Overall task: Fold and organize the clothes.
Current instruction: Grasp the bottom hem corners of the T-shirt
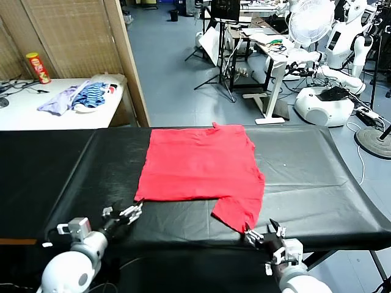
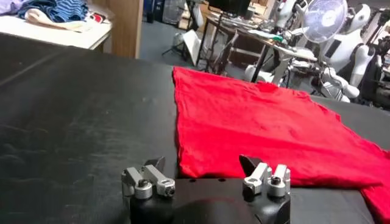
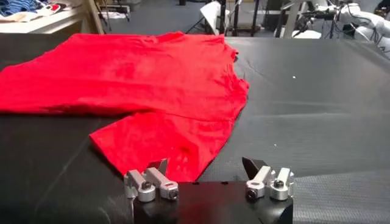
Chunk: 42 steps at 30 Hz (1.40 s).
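I expect the red T-shirt's far sleeve [image 1: 231, 129] to slide into view when I pull, because a red tab [image 1: 215, 125] is sticking up at the table's far edge.
The clothes are one red T-shirt [image 1: 198, 162] lying flat on the black table [image 1: 305, 165], with no print showing. One sleeve [image 1: 238, 210] sticks out toward the near edge. My left gripper [image 1: 125, 215] is open, low at the near edge, just short of the shirt's near left corner [image 2: 189, 167]. In the left wrist view the shirt [image 2: 256, 122] spreads out beyond the gripper [image 2: 203, 164]. My right gripper [image 1: 264, 232] is open at the near edge, right by the sleeve tip. In the right wrist view the gripper [image 3: 206, 165] holds nothing and the sleeve [image 3: 164, 143] lies just ahead.
A white side table [image 1: 24, 113] at the back left carries a heap of lavender and blue-striped garments [image 1: 79, 96] and a red can [image 1: 38, 67]. A wooden partition [image 1: 128, 55] stands behind it. Another white robot [image 1: 333, 73], a fan and desks stand at the back right.
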{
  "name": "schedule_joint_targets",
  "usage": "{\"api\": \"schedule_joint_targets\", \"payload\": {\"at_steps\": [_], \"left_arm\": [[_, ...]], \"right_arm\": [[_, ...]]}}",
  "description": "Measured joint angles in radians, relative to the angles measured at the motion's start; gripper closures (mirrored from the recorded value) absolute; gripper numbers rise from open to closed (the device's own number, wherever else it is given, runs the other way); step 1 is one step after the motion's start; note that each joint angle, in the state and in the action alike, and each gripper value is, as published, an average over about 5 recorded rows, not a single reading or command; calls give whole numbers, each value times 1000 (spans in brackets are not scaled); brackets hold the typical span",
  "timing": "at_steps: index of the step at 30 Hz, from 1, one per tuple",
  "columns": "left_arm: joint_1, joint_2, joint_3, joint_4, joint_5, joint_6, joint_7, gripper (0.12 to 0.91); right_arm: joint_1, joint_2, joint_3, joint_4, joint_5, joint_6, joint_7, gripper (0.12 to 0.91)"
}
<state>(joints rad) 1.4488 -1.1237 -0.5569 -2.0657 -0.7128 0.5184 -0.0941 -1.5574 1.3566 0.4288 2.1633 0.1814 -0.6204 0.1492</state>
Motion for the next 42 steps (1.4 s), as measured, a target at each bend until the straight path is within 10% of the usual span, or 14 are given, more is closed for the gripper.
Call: {"api": "schedule_joint_targets", "payload": {"at_steps": [11, 23, 42], "left_arm": [[-64, -12, 23, 70, -3, 1, -3, 294], [-71, -31, 42, 119, 24, 8, -1, 851], [45, -52, -5, -11, 58, -21, -33, 904]], "right_arm": [[29, 26, -30, -36, -24, -1, 16, 372], [7, 39, -26, -46, -30, -1, 16, 881], [-133, -26, 66, 151, -23, -46, 23, 902]]}}
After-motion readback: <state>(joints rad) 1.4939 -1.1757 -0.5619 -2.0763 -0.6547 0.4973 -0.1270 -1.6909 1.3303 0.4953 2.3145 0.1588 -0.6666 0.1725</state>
